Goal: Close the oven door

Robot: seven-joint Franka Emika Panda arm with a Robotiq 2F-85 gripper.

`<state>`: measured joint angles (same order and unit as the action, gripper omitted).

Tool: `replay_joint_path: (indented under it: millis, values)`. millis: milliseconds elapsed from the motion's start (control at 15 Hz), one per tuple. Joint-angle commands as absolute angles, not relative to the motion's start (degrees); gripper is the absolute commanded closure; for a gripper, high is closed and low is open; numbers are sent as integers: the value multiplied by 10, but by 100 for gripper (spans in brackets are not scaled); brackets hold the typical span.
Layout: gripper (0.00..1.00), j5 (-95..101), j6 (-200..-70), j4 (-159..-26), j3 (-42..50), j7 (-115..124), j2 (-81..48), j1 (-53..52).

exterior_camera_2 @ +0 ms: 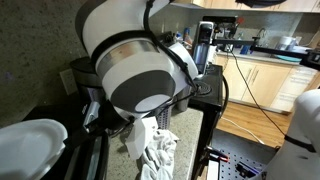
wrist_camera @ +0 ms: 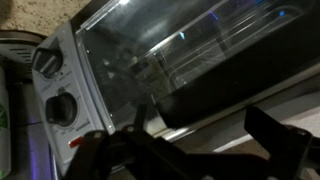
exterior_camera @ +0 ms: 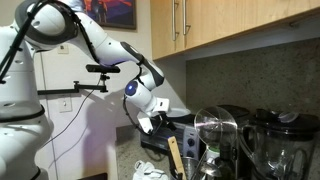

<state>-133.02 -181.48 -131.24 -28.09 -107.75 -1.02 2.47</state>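
Observation:
Next, my gripper moves back and goes around to the door's outer edge, because it is hanging over the oven opening, inside the lowered door.
In the wrist view the silver oven (wrist_camera: pixel 68 75) fills the frame, with two dark knobs on its left panel and a wire rack showing inside. The oven door (wrist_camera: pixel 210 113), dark glass with a silver edge strip, lies low in front of the opening, just ahead of my fingers; its exact angle is hard to tell. My gripper (wrist_camera: pixel 195 152) is open, with its two dark fingers spread wide at the frame's bottom and nothing held between them. In an exterior view the gripper (exterior_camera: pixel 150 120) hangs low by the wall, left of the blender jar.
A clear blender jar stands in front on the counter, under wooden cabinets (exterior_camera: pixel 200 25). A white cloth (exterior_camera_2: pixel 155 150) lies below the arm. The arm (exterior_camera_2: pixel 130 70) blocks much of the left half of that view. A black coffee machine (exterior_camera_2: pixel 205 45) stands behind.

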Motion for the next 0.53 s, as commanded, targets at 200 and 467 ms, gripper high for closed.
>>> replay_joint_path:
  millis: [200,467]
  values:
    - [0,-1357,-1776,-1325,-279,-1084,36,26]
    - [0,-1383,-1741,-1342,-275,-1097,62,32]
